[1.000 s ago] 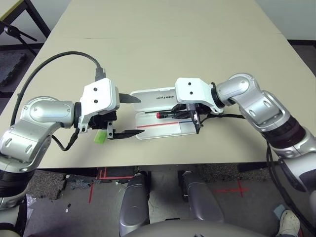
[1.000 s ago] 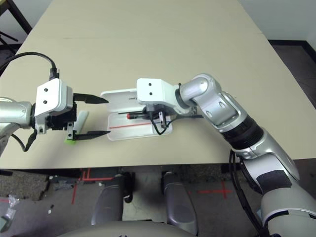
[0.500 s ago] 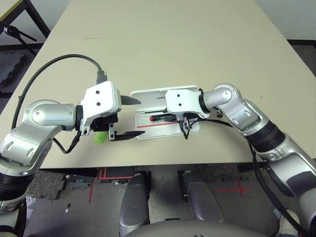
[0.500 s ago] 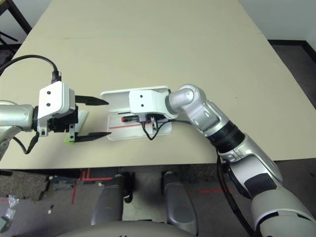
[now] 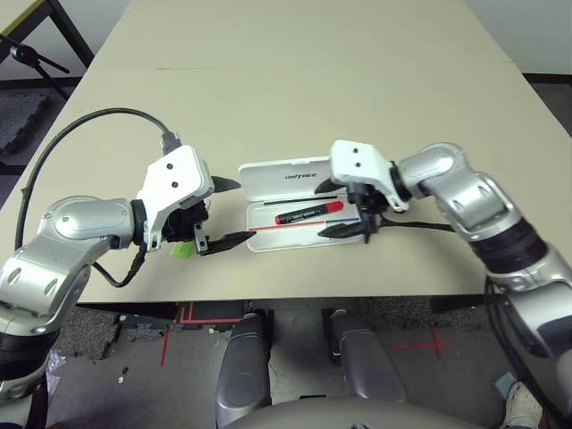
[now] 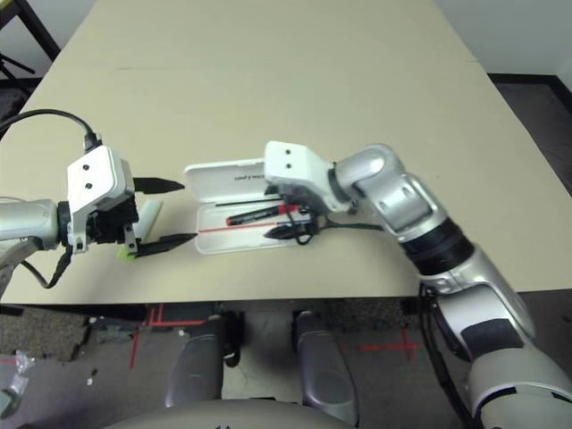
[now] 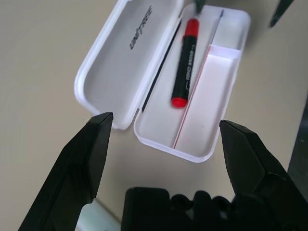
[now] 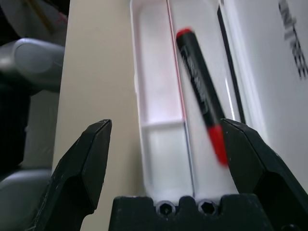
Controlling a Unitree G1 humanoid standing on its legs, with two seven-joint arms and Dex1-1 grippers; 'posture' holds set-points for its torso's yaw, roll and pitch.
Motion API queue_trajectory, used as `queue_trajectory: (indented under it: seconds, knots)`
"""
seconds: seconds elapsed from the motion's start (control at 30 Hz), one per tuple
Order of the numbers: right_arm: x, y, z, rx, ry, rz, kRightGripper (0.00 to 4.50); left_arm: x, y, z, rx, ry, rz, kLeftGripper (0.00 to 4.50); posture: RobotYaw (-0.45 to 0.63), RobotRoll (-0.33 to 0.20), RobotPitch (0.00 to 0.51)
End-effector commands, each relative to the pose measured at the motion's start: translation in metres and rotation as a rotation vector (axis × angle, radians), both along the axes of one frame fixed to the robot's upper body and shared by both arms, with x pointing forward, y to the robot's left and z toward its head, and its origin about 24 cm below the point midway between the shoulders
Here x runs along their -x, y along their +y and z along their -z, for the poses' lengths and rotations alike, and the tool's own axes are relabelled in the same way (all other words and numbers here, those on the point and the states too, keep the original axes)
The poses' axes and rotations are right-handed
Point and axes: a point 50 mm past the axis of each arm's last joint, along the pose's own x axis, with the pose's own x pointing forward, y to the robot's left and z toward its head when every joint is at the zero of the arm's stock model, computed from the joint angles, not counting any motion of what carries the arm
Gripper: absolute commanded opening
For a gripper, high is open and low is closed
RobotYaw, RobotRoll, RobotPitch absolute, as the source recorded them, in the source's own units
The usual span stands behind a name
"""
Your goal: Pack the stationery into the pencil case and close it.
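Observation:
The light-green highlighter [image 5: 182,249] will rest flat inside when the robot lowers it, since the tray's long section [image 5: 288,239] is empty and stops at a cross divider.
The white pencil case [image 5: 268,234] lies open mid-table, its lid [image 5: 284,174] with black lettering folded back. The black marker with red cap [image 5: 308,213] lies loose in the tray. My right gripper [image 5: 320,212] stands open over the tray's right half, one finger on each side of the marker. My left gripper [image 5: 244,210] is open just left of the case. The light-green highlighter [image 6: 147,214] lies on the table under the left gripper's body, partly hidden. A tiny block is partly in view beside my right gripper's wrist.
The table's front edge [image 5: 295,295] runs close below the case. A black cable [image 5: 98,121] arcs from my left wrist, and a thin one [image 5: 420,226] trails along the table by my right forearm. Bare tabletop [image 5: 304,80] stretches beyond the case.
My right gripper carried the marker down into the tray, let it go and opened, drawing back to the right. The left gripper has barely moved.

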Motion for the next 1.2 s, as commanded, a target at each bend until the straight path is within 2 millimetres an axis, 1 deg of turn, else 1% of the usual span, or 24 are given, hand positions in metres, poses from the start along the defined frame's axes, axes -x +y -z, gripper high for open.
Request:
queue_trajectory:
  seconds: [0.03,0.13,0.27,0.53,0.77,0.93,1.03,1.17,1.2]
  knots:
    - [0.001,-0.014,-0.007,-0.022,0.017,0.024,4.49,0.002,0.012,0.005,-0.052,0.043,-0.15,4.5,0.01,0.0,0.202]
    - [-0.002,-0.021,-0.009,-0.026,0.003,0.058,4.49,0.001,0.02,0.013,-0.055,0.093,-0.245,4.5,0.01,0.0,0.202]
    - [-0.001,-0.025,-0.006,-0.022,0.003,0.076,4.49,0.0,0.028,0.025,-0.055,0.139,-0.338,4.5,0.02,0.0,0.206]
    - [-0.001,-0.023,0.0,-0.027,0.0,0.082,4.49,-0.003,0.048,0.044,-0.078,0.213,-0.537,4.5,0.02,0.0,0.218]
    - [0.002,-0.019,0.004,-0.02,0.002,0.067,4.49,-0.011,0.056,0.057,-0.009,0.283,-0.653,4.5,0.01,0.0,0.218]
    - [0.003,-0.018,0.004,-0.025,-0.004,0.069,4.49,-0.014,0.054,0.062,0.041,0.335,-0.666,4.5,0.0,0.0,0.217]
    - [0.004,-0.019,0.004,-0.022,-0.008,0.073,4.5,-0.012,0.049,0.062,0.074,0.371,-0.634,3.89,0.0,0.0,0.217]
    - [0.005,-0.017,0.005,-0.024,-0.002,0.065,4.5,-0.01,0.043,0.058,0.117,0.361,-0.573,2.34,-0.01,0.0,0.219]
    - [0.006,-0.016,0.005,-0.027,-0.001,0.064,4.5,-0.01,0.044,0.057,0.118,0.356,-0.569,2.05,-0.01,0.0,0.219]
